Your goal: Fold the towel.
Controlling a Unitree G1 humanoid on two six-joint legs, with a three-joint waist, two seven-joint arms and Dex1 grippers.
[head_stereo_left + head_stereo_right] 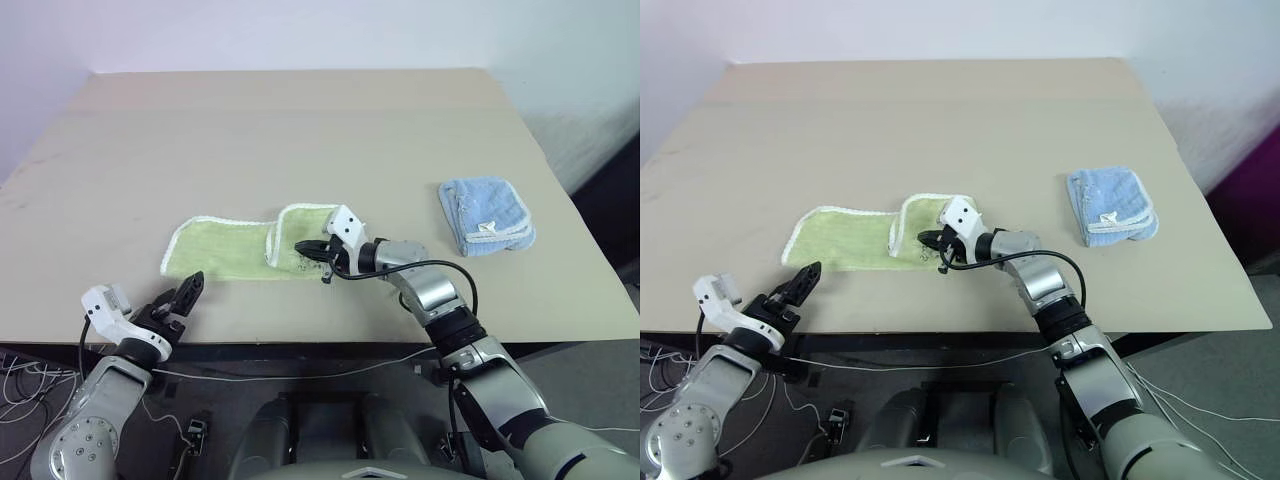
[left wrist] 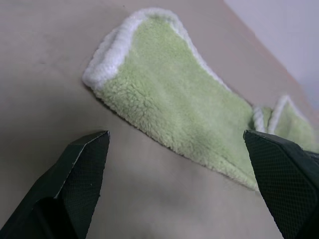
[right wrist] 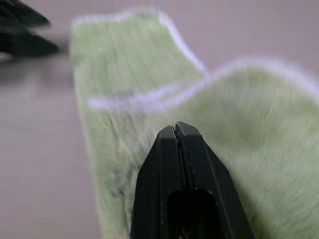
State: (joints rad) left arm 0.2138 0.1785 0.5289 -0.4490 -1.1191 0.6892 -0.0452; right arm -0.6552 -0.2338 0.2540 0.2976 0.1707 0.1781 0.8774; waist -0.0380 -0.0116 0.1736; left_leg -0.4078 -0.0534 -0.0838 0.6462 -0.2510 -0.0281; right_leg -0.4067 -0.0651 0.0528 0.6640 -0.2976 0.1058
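Note:
The towel's flat end (image 1: 182,248) must land where my right gripper rests over the towel's flap (image 1: 300,224). That gripper should back off while my left gripper folds that end over.
The towel (image 1: 225,250), light yellow-green with white edging, lies along the near part of the table (image 1: 300,130). Its right end is turned over into a raised flap (image 1: 300,225). My right gripper (image 1: 303,247) is shut, its tips resting low over that flap; in the right wrist view the gripper (image 3: 177,127) has its two fingers pressed together with no cloth showing between them. My left gripper (image 1: 185,290) stands open just off the towel's left end by the table's front edge; in the left wrist view its fingers (image 2: 84,164) are spread wide before the towel (image 2: 174,99).
A folded light blue towel (image 1: 486,215) lies at the right of the table, apart from my right arm. The table's front edge runs just under both arms, with cables (image 1: 30,385) on the floor below.

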